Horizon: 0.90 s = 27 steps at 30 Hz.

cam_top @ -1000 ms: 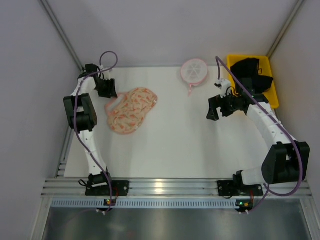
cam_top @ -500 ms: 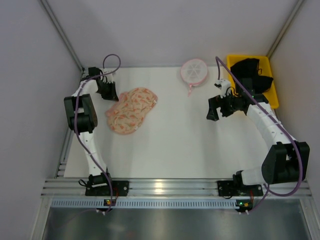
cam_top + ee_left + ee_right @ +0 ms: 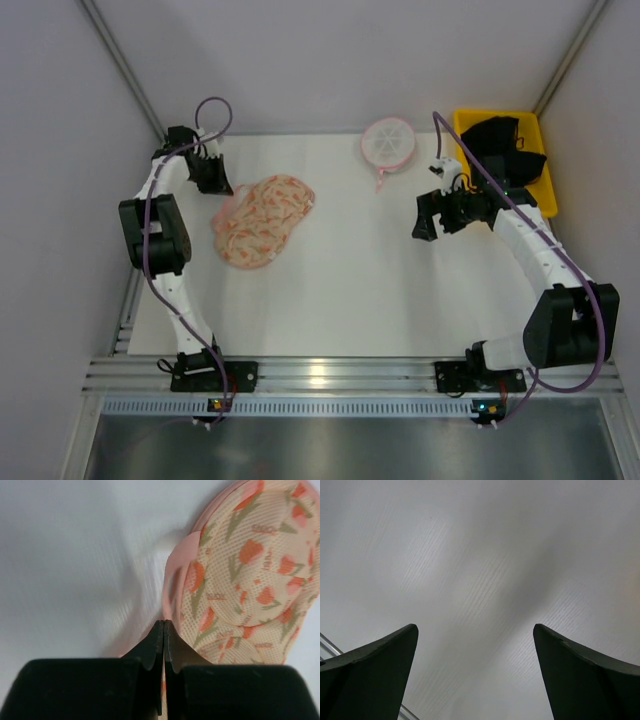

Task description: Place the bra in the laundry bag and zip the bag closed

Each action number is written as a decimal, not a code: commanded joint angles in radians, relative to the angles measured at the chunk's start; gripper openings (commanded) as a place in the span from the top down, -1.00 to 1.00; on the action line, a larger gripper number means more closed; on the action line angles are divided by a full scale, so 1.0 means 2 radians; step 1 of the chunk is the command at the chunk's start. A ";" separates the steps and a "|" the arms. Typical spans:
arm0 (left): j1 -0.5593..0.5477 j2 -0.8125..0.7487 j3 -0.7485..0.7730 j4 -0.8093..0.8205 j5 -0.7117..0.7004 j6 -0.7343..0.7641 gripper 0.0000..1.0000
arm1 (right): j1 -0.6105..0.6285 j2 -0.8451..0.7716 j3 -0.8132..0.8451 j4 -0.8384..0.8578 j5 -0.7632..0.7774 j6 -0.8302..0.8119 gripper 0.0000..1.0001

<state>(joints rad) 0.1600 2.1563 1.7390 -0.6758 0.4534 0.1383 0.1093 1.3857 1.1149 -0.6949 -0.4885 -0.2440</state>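
My left gripper should go on swinging the laundry bag's pink trim [image 3: 228,207] across in its grip until the bag unfolds on the table's middle [image 3: 372,250], which lies clear.
The laundry bag [image 3: 262,220], cream mesh with pink-red speckles, lies flat on the left of the white table. In the left wrist view its pink strap loop [image 3: 175,577] runs straight into the tips of my left gripper [image 3: 164,624], which is shut on that strap at the bag's far left edge [image 3: 220,192]. The bra [image 3: 505,142] is a black heap inside the yellow bin [image 3: 545,190] at the back right. My right gripper [image 3: 424,224] hovers left of the bin, over bare table. It stands open [image 3: 475,640] with nothing between its fingers.
A small round white mesh disc with a pink rim and cord [image 3: 388,142] lies at the back centre. Grey walls close in the table on three sides. An aluminium rail [image 3: 320,375] runs along the near edge, where both arm bases stand.
My left gripper has closed from part open to shut on the bag's pink strap, and its wrist has shifted slightly. The right arm has not moved.
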 commanded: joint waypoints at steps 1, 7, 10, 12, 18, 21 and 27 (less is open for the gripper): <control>0.007 -0.075 0.030 0.002 0.023 -0.028 1.00 | 0.006 -0.006 0.019 0.015 -0.013 0.008 -0.99; 0.006 -0.119 0.039 0.002 0.096 -0.059 1.00 | 0.007 -0.002 0.028 0.014 -0.015 0.009 -0.99; 0.003 -0.138 0.045 0.002 0.140 -0.072 1.00 | 0.006 0.004 0.038 0.012 -0.015 0.008 -0.99; -0.005 -0.152 0.054 0.002 0.158 -0.096 1.00 | 0.006 0.010 0.042 0.011 -0.015 0.008 -0.99; -0.077 -0.180 0.056 0.002 0.191 -0.127 1.00 | 0.007 0.020 0.071 -0.006 -0.009 -0.005 -0.99; -0.162 -0.187 0.032 0.007 0.187 -0.131 1.00 | 0.002 0.022 0.081 -0.018 -0.007 -0.011 -0.99; -0.330 -0.159 -0.004 0.072 0.155 -0.163 1.00 | -0.027 0.016 0.081 -0.032 -0.015 -0.002 -0.99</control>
<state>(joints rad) -0.3931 1.8420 1.7588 -0.6323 0.7677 -0.1303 0.0883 1.4300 1.2400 -0.7269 -0.5011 -0.2436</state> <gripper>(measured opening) 0.012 0.993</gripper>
